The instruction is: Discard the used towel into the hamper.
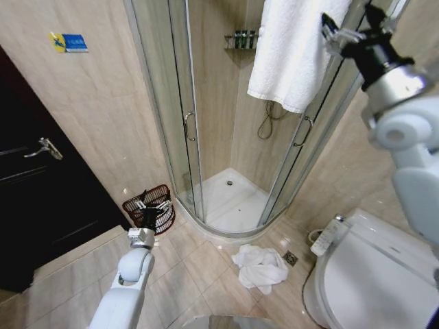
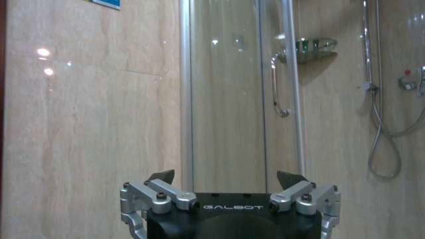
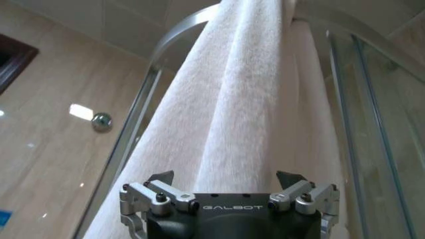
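Note:
The white towel [image 1: 289, 55] will trail down and heap up in the hamper when I lower it, because long loose folds [image 3: 232, 99] hang over the top rail.
A white towel [image 1: 288, 51] hangs over the top rail of the shower enclosure; up close it is a broad folded band [image 3: 226, 109]. My right gripper [image 1: 330, 31] is raised beside its right edge, open [image 3: 226, 177], the cloth just beyond the fingertips and not between them. A second white towel [image 1: 259, 266] lies crumpled on the floor tiles near the toilet. The hamper [image 1: 164, 193], a small dark red-brown slatted basket, stands against the wall left of the shower. My left gripper [image 1: 152, 205] hangs low in front of it, open [image 2: 226, 177] and holding nothing.
The curved glass shower enclosure [image 1: 192, 123] with door handles fills the middle. A dark door [image 1: 41, 185] is on the left, a white toilet [image 1: 374, 274] at the lower right. A floor drain [image 1: 291, 258] sits beside the floor towel. Bare tiles lie between hamper and towel.

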Robot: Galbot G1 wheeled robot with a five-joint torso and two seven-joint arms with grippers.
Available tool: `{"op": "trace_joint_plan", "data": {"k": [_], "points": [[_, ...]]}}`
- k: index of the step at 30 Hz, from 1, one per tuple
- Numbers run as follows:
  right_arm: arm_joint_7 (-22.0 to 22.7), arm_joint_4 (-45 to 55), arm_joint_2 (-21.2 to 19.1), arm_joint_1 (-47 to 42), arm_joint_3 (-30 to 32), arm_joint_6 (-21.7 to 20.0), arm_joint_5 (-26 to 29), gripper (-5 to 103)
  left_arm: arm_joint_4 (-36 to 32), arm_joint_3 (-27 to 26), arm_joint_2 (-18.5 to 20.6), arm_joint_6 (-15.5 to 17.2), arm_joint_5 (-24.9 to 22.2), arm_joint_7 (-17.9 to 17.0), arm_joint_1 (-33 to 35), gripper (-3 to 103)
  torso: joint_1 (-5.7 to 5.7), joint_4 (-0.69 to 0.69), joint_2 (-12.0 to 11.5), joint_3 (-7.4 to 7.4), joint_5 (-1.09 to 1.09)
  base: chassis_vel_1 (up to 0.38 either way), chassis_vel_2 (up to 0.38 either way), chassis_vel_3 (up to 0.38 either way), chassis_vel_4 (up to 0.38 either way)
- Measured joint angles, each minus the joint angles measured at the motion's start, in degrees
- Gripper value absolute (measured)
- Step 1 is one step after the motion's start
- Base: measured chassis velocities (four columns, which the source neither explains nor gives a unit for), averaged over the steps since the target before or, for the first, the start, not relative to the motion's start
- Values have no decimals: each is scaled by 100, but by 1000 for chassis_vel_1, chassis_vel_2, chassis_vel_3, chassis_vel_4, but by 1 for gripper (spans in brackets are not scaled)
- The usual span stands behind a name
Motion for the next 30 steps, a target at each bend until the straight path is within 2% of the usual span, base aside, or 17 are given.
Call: {"op": "trace_joint_plan", "data": {"k": [5, 9, 17, 19, 22, 24, 27, 28, 30], "points": [[281, -533, 345, 692, -498, 85, 103, 100, 90, 11, 2, -87, 9, 53, 9, 100, -1, 1, -3, -1, 0, 0, 0, 0, 0], [333, -860, 490, 979, -751, 67, 90, 100, 131, 37, -3, -118, 9, 91, -17, 100, -3, -1, -4, -3, 1, 0, 0, 0, 0], [435, -1165, 636, 1159, -984, 71, 64, 101, 245, 29, -1, -217, -24, 112, -49, 100, -3, 0, -7, -4, 1, 0, 0, 0, 0], [435, -1180, 633, 1163, -1010, 95, 71, 98, 262, 26, 7, -228, -37, 114, -52, 100, -3, -1, -7, -4, 1, 0, 0, 0, 0], [447, -1170, 631, 1166, -1052, 167, 139, 82, 329, 21, 41, -268, -85, 125, -65, 100, -4, -1, -8, -5, 2, 0, 0, 0, 0], [448, -1157, 627, 1165, -1059, 167, 148, 82, 349, 20, 51, -284, -89, 132, -69, 100, -4, -1, -8, -5, 1, 0, 0, 0, 0], [449, -1143, 641, 1168, -1092, 167, 164, 66, 378, 18, 73, -309, -120, 140, -80, 100, -4, -1, -9, -5, 2, 0, 0, 0, 0], [449, -1143, 641, 1168, -1092, 167, 164, 66, 378, 18, 73, -309, -120, 140, -80, 100, -4, -1, -9, -5, 2, 0, 0, 0, 0], [456, -1152, 701, 1200, -1120, 147, 166, 55, 399, 14, 88, -353, -166, 176, -80, 100, -4, -1, -9, -6, 2, 0, 0, 0, 0]]}}
